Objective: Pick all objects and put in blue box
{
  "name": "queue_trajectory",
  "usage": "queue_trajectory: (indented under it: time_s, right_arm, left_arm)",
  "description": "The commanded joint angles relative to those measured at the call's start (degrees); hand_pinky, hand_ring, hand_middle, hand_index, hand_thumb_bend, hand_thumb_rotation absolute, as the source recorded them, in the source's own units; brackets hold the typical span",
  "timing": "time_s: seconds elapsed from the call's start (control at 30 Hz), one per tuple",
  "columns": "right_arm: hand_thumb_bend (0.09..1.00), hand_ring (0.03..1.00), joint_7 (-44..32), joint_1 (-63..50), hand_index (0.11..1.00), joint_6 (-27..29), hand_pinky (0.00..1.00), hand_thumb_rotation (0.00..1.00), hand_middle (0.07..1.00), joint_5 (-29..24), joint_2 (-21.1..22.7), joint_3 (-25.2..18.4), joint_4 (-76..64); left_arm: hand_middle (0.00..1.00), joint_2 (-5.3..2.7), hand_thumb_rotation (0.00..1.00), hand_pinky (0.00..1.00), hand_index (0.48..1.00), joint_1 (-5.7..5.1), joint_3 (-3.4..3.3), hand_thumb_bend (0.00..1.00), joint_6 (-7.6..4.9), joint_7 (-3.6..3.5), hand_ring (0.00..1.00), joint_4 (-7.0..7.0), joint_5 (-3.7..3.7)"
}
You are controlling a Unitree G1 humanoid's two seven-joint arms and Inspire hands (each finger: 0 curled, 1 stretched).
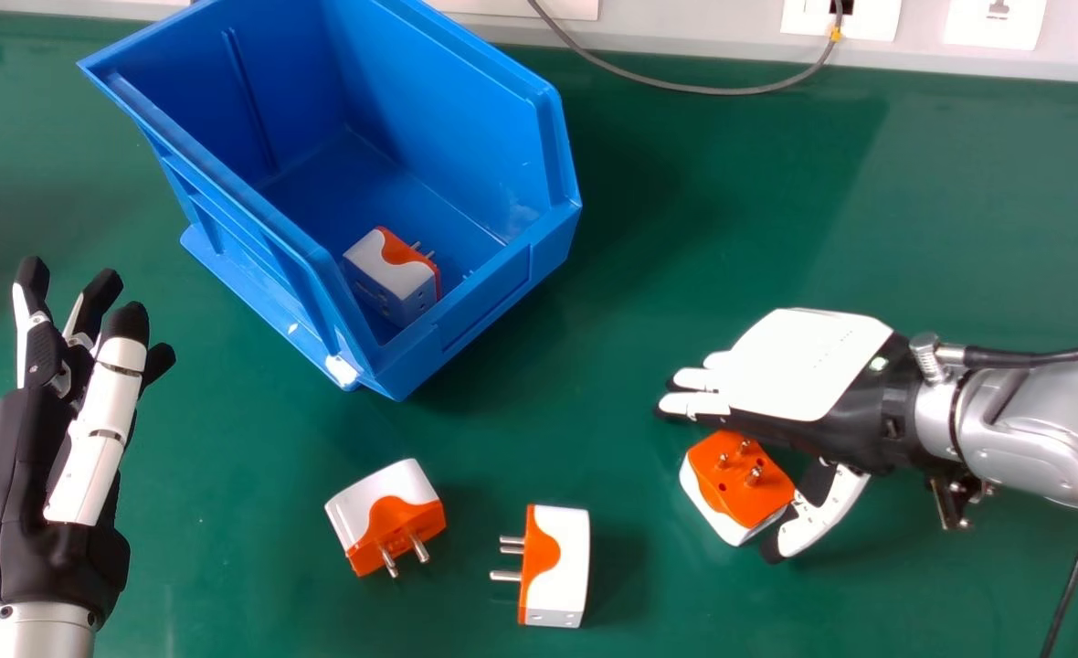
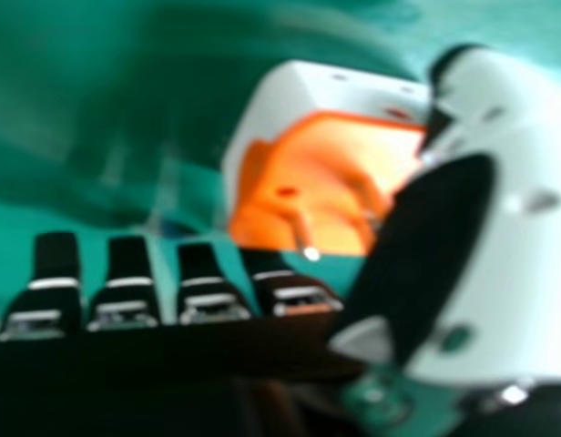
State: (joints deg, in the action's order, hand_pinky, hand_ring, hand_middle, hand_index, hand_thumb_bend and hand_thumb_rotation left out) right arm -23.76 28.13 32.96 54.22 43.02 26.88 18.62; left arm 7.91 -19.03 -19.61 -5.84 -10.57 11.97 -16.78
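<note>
The pins-up adapter (image 1: 738,484) should also tip over when the robot drops it into the blue box, because another adapter (image 1: 394,275) lies on its side in there.
My right hand (image 1: 795,366) is over the table at the right, open, with an orange and white plug adapter (image 1: 740,480) between its fingers and thumb, pins up. In the right hand view the thumb of my right hand (image 2: 499,237) is close beside that adapter (image 2: 326,191); whether they touch, I cannot tell. Two more adapters lie on the table below the box: one tilted (image 1: 388,516), one with its pins towards the left (image 1: 557,567). Another adapter (image 1: 393,274) sits inside the blue box (image 1: 466,343), near its front corner. My left hand (image 1: 46,493) is open at the left, holding nothing.
The green table (image 1: 731,210) extends around the box. A grey cable (image 1: 685,89) curves along the back edge by the wall sockets (image 1: 840,18). Another dark cable (image 1: 1071,585) runs down at the right, under my right forearm.
</note>
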Motion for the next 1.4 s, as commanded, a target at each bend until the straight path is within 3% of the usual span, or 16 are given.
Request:
queue_trajectory:
  time_s: [0.0,0.17,0.33,0.67,1.03,1.2,1.27,1.3,1.33,1.37]
  right_arm:
    - [0.424,0.915,1.1,2.0,0.923,-0.7,0.85,0.46,0.941,1.2,-0.3,0.7,1.3]
    - [0.423,0.911,2.0,2.5,0.915,-1.7,0.84,0.46,0.936,2.4,-0.8,2.2,2.7]
    - [0.419,0.899,1.9,2.5,0.9,-2.4,0.83,0.45,0.925,2.8,-0.5,3.3,2.3]
    - [0.432,0.887,2.3,2.4,0.881,-2.3,0.82,0.44,0.913,4.9,0.2,5.2,1.3]
    - [0.45,0.874,1.7,3.1,0.855,-3.5,0.81,0.42,0.891,4.6,-0.5,6.3,1.6]
    - [0.478,0.793,4.3,3.5,0.705,-2.6,0.74,0.32,0.774,3.6,-0.9,6.4,3.8]
    - [0.478,0.793,5.4,3.5,0.705,-2.0,0.74,0.32,0.774,3.4,-0.7,6.5,4.3]
    - [0.486,0.71,5.9,3.5,0.652,-1.8,0.67,0.26,0.722,3.3,-0.6,6.5,4.4]
    - [0.486,0.71,6.5,3.6,0.652,-1.6,0.67,0.26,0.722,3.4,-0.5,6.6,4.7]
    - [0.494,0.623,6.7,3.7,0.617,-1.4,0.58,0.21,0.668,3.3,-0.5,6.6,4.8]
  left_arm:
    - [0.97,0.43,0.61,0.88,0.966,0.27,-0.42,0.35,0.26,0.49,0.94,1.73,-0.06]
    - [0.97,0.24,0.6,0.88,0.967,0.19,-0.31,0.34,1.73,1.39,0.94,3.2,-0.15]
    - [0.97,0.26,0.59,0.87,0.966,0.19,-0.4,0.33,1.39,1.31,0.93,2.91,0.12]
    - [0.95,0.3,0.55,0.84,0.952,0.34,-0.44,0.3,2.93,2.95,0.92,3.75,0.52]
    - [0.94,0.41,0.55,0.84,0.939,0.83,-0.85,0.27,0.43,0.93,0.91,1.39,-0.31]
    - [0.94,0.6,0.55,0.85,0.942,1.15,-1.33,0.27,-0.39,0.21,0.92,0.33,-0.35]
    - [0.94,0.58,0.55,0.85,0.942,1.25,-1.5,0.27,-0.44,0.05,0.92,0.18,-0.51]
    - [0.94,0.54,0.55,0.85,0.942,1.22,-1.54,0.27,-0.53,-0.02,0.92,0.17,-0.52]
    - [0.94,0.47,0.55,0.85,0.942,1.27,-1.54,0.27,-0.58,0.01,0.92,0.21,-0.42]
    - [0.94,0.39,0.56,0.85,0.943,1.31,-1.55,0.27,-0.57,0.07,0.92,0.29,-0.35]
